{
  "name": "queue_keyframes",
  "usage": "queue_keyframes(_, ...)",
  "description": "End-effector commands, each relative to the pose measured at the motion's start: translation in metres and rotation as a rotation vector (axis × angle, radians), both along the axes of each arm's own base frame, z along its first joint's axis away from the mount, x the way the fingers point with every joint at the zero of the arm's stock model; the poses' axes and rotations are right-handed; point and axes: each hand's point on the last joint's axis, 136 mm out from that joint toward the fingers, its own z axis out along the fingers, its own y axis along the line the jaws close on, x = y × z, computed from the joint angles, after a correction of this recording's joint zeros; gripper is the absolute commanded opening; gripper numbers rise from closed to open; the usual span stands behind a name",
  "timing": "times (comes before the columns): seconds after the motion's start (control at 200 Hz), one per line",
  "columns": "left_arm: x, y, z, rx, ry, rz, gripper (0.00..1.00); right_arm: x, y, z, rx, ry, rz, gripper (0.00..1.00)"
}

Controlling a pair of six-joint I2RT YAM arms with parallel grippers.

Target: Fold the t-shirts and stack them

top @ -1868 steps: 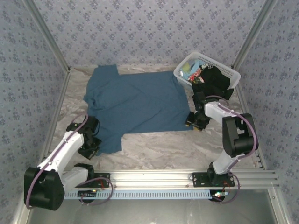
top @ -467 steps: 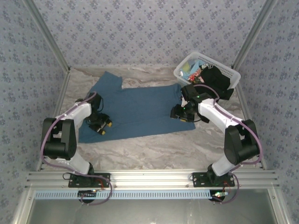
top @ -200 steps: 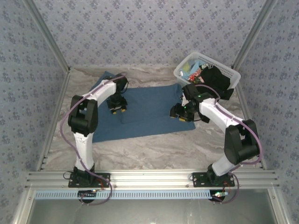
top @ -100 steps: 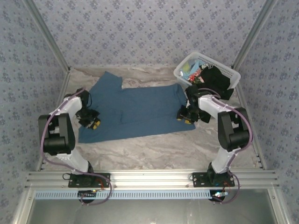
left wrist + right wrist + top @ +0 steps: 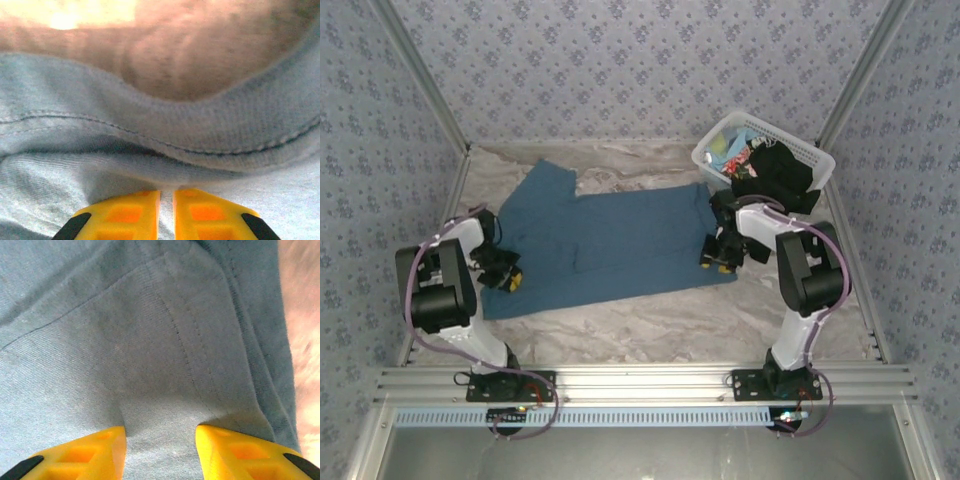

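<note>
The sleeve (image 5: 552, 178) sticks out past the t-shirt's far edge, so next I fold it in with my left gripper before my right gripper raises the t-shirt's far corner (image 5: 702, 189).
A dusty-blue t-shirt (image 5: 610, 240) lies spread and partly folded on the table, one sleeve pointing to the far left. My left gripper (image 5: 506, 275) sits at its left edge. In the left wrist view the yellow jaws (image 5: 166, 192) are shut, with a thin pinch of blue cloth (image 5: 100, 150) between them beside a hemmed edge. My right gripper (image 5: 719, 258) rests on the shirt's right edge. Its fingers (image 5: 160, 432) stand apart, tips pressed onto the cloth (image 5: 125, 340). A black t-shirt (image 5: 775, 175) hangs over the basket, with a light blue one (image 5: 725, 148) inside.
The white lattice basket (image 5: 820, 160) stands at the far right corner, close behind the right arm. Bare marbled tabletop (image 5: 650, 320) runs along the front of the shirt. Patterned walls and metal posts close in the left, right and back sides.
My left gripper moved from further in on the shirt out to its left edge and closed on the cloth. The right gripper narrowed a little and stayed at the right edge.
</note>
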Motion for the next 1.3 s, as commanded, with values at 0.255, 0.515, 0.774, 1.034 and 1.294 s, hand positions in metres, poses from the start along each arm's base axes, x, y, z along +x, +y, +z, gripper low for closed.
queue_keyframes(0.255,-0.040,0.019,0.001,0.064,0.097,0.005,0.17,-0.123,0.001,-0.004,-0.032,0.287,-0.010,0.47)
queue_keyframes(0.515,-0.005,0.039,0.047,0.178,-0.028,0.018,0.21,-0.072,0.007,0.038,-0.001,0.042,-0.031,0.56)
queue_keyframes(0.774,0.180,-0.013,0.119,0.174,-0.472,-0.347,0.39,0.062,-0.019,0.094,-0.102,-0.384,-0.090,0.57)
queue_keyframes(1.034,0.316,-0.054,0.108,0.162,-0.629,-0.558,0.42,0.142,-0.019,0.107,-0.150,-0.656,-0.126,0.56)
queue_keyframes(1.294,0.377,-0.071,0.071,0.180,-0.650,-0.512,0.43,0.146,-0.019,0.105,-0.128,-0.643,-0.116,0.56)
